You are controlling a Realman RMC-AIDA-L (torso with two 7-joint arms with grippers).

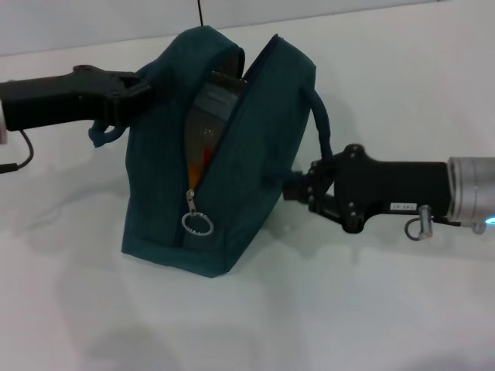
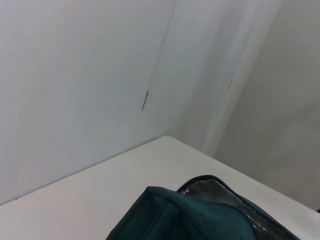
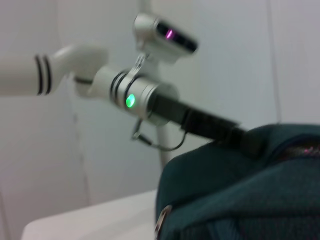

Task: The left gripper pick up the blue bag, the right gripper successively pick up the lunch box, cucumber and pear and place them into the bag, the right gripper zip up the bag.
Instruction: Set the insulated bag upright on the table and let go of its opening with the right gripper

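Note:
The blue bag is leaning crooked, and its metal ring pull (image 1: 197, 224) is far from my right gripper. Next, my right gripper pulls the bag's near handle (image 1: 320, 122) to straighten the bag before zipping.
The blue bag (image 1: 232, 178) stands upright in the middle of the white table. Its zipper is open at the top and its metal ring pull (image 1: 197, 223) hangs low on the front. The lunch box (image 1: 215, 108) shows inside the opening, with a red spot on it. My left gripper (image 1: 141, 86) reaches in from the left and is shut on the bag's top left edge; a handle (image 1: 104, 133) hangs below it. My right gripper (image 1: 292, 186) is shut, its tips against the bag's right side under the other handle (image 1: 321, 124). The cucumber and the pear are hidden.
The white table (image 1: 371, 309) extends in front and to the right of the bag, with a white wall behind. The right wrist view shows the bag (image 3: 240, 200) and the left arm (image 3: 150, 97) above it. The left wrist view shows the bag's top (image 2: 200, 220).

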